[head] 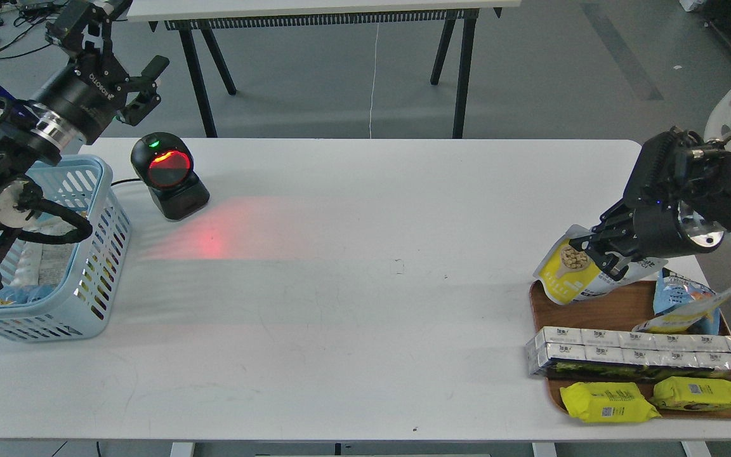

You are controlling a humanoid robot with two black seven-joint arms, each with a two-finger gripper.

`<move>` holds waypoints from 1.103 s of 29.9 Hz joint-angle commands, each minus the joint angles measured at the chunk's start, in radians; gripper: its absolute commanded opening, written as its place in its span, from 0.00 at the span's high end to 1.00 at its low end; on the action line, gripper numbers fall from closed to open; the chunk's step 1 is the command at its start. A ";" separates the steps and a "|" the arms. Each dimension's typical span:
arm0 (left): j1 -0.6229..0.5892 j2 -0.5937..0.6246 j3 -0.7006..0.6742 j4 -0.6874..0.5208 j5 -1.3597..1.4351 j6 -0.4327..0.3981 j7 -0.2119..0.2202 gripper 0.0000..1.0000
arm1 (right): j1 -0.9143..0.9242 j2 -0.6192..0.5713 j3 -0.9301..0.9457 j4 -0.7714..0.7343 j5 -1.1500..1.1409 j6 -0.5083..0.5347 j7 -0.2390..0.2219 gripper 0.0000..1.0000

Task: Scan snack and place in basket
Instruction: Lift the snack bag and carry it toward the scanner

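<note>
My left gripper will carry the pouch [585, 273] by its side, and the pouch should stay spread out, because its yellow end [559, 278] sticks out flat past my right gripper.
The snack [570, 271] is a small pouch, yellow and white, with a picture of round beige nuts. My right gripper [601, 249] is shut on it and holds it tilted just above the back left corner of the brown wooden tray [619, 309]. The light blue slotted basket [80, 254] stands at the table's far left, with packets inside. My left gripper [123, 60] is open and empty, raised above and behind the basket.
A black scanner [169, 174] with a glowing red window stands right of the basket and casts red light on the table. The tray holds a blue pouch, another yellow-and-white pouch [686, 308], a row of silver boxes [645, 352] and two flat yellow packets [654, 398].
</note>
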 commanded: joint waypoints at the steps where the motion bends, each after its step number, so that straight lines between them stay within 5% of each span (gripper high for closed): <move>1: -0.001 0.000 0.000 0.000 0.000 0.000 0.000 0.00 | 0.000 0.085 0.103 -0.002 0.000 0.000 0.000 1.00; 22: -0.027 -0.006 -0.009 0.078 -0.024 0.000 0.000 0.00 | 0.106 0.963 0.006 -0.453 0.000 0.000 0.000 1.00; 29: -0.025 0.007 -0.012 0.083 -0.027 0.000 0.000 0.00 | 0.117 0.965 -0.010 -0.525 0.000 0.000 0.000 1.00; 31: -0.028 0.007 -0.014 0.092 -0.027 0.000 0.000 0.00 | 0.117 0.965 -0.010 -0.528 0.000 0.000 0.000 0.90; 33: -0.028 0.004 -0.023 0.112 -0.027 0.000 0.000 0.00 | 0.117 0.965 -0.009 -0.528 0.000 0.000 0.000 0.64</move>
